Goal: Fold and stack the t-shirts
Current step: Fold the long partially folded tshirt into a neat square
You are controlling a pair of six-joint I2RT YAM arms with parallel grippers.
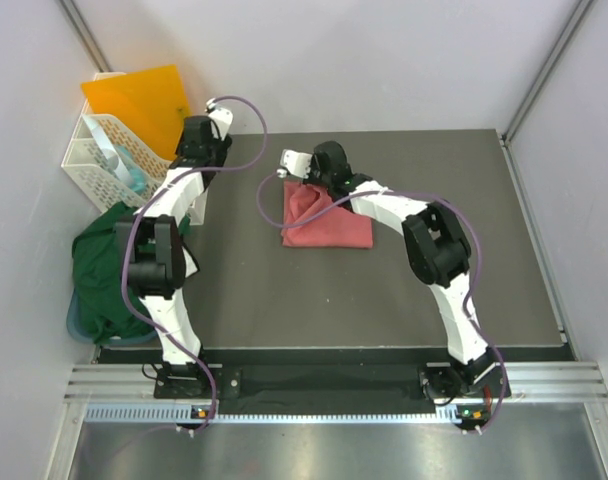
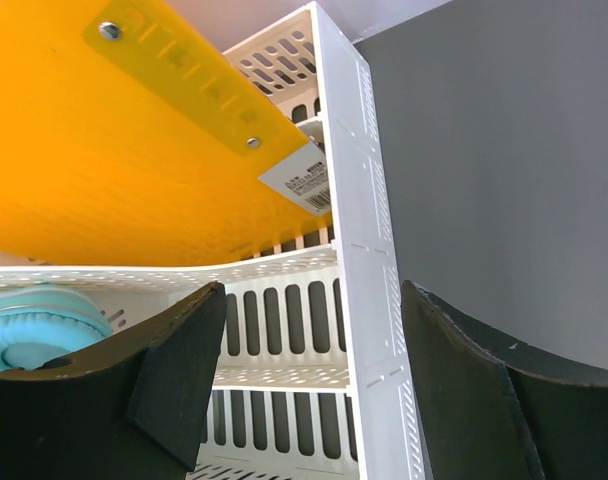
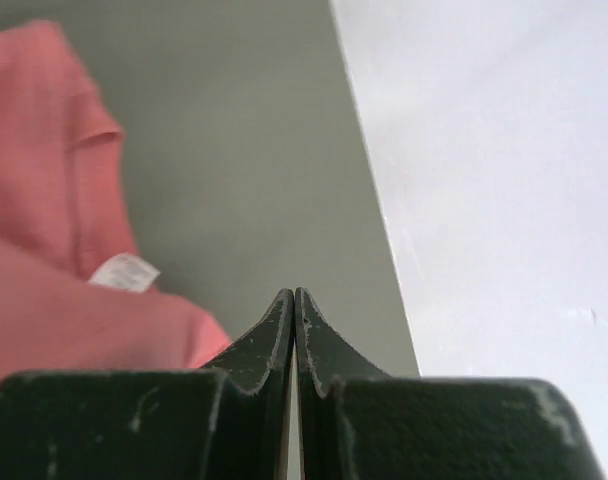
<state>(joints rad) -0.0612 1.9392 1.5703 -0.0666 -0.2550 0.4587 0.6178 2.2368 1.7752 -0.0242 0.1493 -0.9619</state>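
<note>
The salmon-pink t-shirt [image 1: 342, 231] will settle into a flat rectangle when I straighten it, because a loose, rumpled fold [image 1: 304, 204] runs at a slant across the t-shirt's corner.
The salmon-pink t-shirt [image 1: 329, 222] lies folded into a small rectangle on the dark table, a little behind its middle. In the right wrist view its cloth [image 3: 44, 200] fills the left side, with the white neck label [image 3: 124, 271] showing. My right gripper [image 1: 306, 180] [image 3: 294, 296] hovers at the shirt's far left corner, shut with nothing between its fingers. The dark green t-shirt [image 1: 104, 270] sits crumpled at the table's left edge, beside my left arm. My left gripper [image 1: 191, 148] [image 2: 314, 300] is open and empty, pointing at the white basket.
A white plastic basket [image 1: 96, 160] [image 2: 359, 200] stands at the back left, with an orange folder [image 1: 144, 100] [image 2: 104, 150] leaning in it and a light blue round object [image 2: 29, 335] inside. Something blue [image 1: 74, 322] shows under the green shirt. White walls enclose the table.
</note>
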